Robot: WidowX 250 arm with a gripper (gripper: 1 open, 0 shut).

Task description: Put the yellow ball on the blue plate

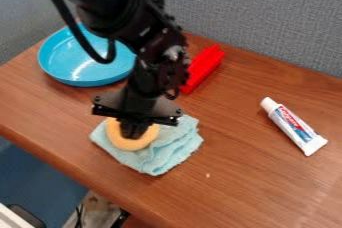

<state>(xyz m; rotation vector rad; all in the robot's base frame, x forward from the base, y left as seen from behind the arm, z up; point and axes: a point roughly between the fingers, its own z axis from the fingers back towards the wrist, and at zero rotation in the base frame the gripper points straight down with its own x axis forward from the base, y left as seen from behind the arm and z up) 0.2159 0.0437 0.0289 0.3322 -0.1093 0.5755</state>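
The yellow ball is squashed against the cloth by my gripper's fingers pressing deep into it, so I should open, rise clear and pinch the top of the ball.
The yellow ball rests on a pale teal folded cloth near the table's front edge. My gripper stands straight down over it, black fingers close together on the ball's middle, not gripping it; the ball's top is hidden by the gripper. The ball still touches the cloth. The blue plate sits at the back left of the table, with nothing visible in it, partly hidden behind my arm.
A red block lies just behind the gripper, right of the plate. A white toothpaste tube lies at the right. The wooden table's front edge runs close below the cloth.
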